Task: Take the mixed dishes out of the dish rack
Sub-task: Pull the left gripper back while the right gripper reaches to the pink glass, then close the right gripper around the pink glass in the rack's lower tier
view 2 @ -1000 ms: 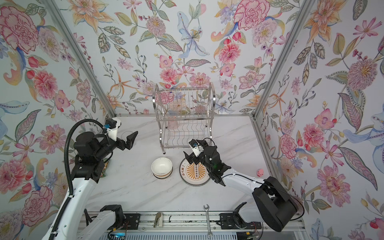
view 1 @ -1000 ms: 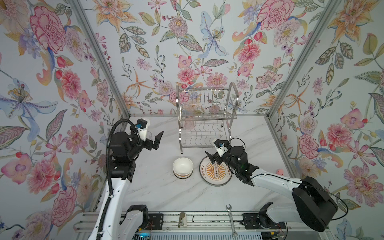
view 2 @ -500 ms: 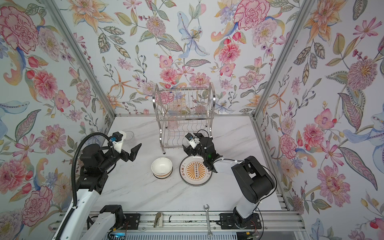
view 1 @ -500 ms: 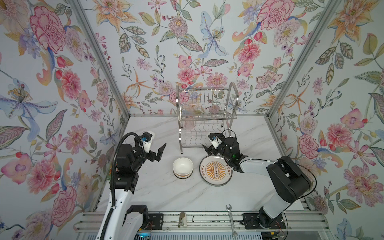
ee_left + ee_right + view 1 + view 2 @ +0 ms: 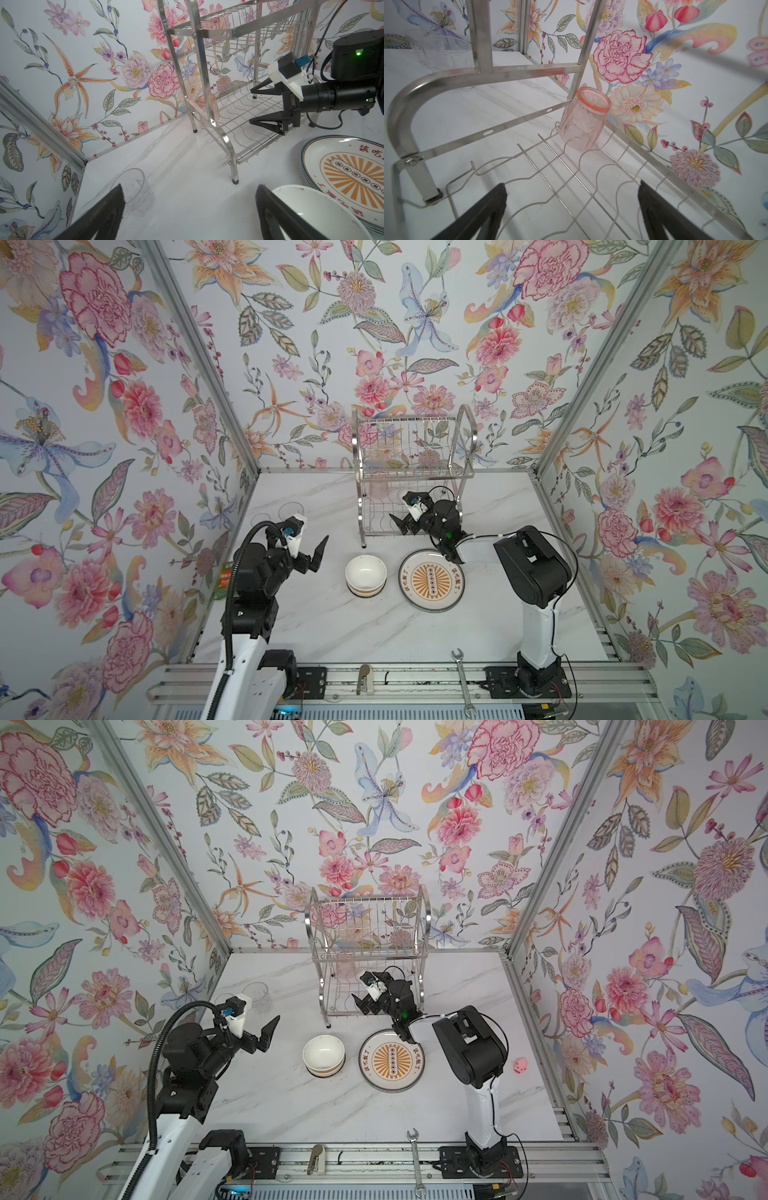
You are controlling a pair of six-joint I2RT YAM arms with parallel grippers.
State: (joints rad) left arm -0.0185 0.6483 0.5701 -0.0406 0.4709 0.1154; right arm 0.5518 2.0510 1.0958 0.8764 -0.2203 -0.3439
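I should keep reaching in until my right gripper's open fingers are on both sides of the pink tumbler (image 5: 585,122), because it stands in line with them across empty shelf wires (image 5: 570,176).
The steel dish rack (image 5: 466,448) (image 5: 422,928) stands at the back of the table. One pink tumbler (image 5: 583,120) (image 5: 208,108) sits upside down in the far corner of its lower shelf. My right gripper (image 5: 572,185) (image 5: 401,526) (image 5: 361,1004) is open over that shelf's wires, a short way from the tumbler, holding nothing. The left gripper (image 5: 190,186) (image 5: 311,543) is open above bare table left of the rack. In front of the rack lie stacked white bowls (image 5: 365,572) (image 5: 323,1052) and a sunburst plate (image 5: 431,580) (image 5: 392,1060).
Two clear tumblers (image 5: 257,994) (image 5: 222,1000) stand upright at the table's back left, one (image 5: 135,191) close to my left fingers. A wrench (image 5: 463,680) lies on the front rail, a snack packet (image 5: 224,576) by the left wall, a small pink toy (image 5: 519,1065) at right.
The right gripper moved from above the plate back into the rack's lower tier. The left gripper came down and slightly toward the front. Both stayed open.
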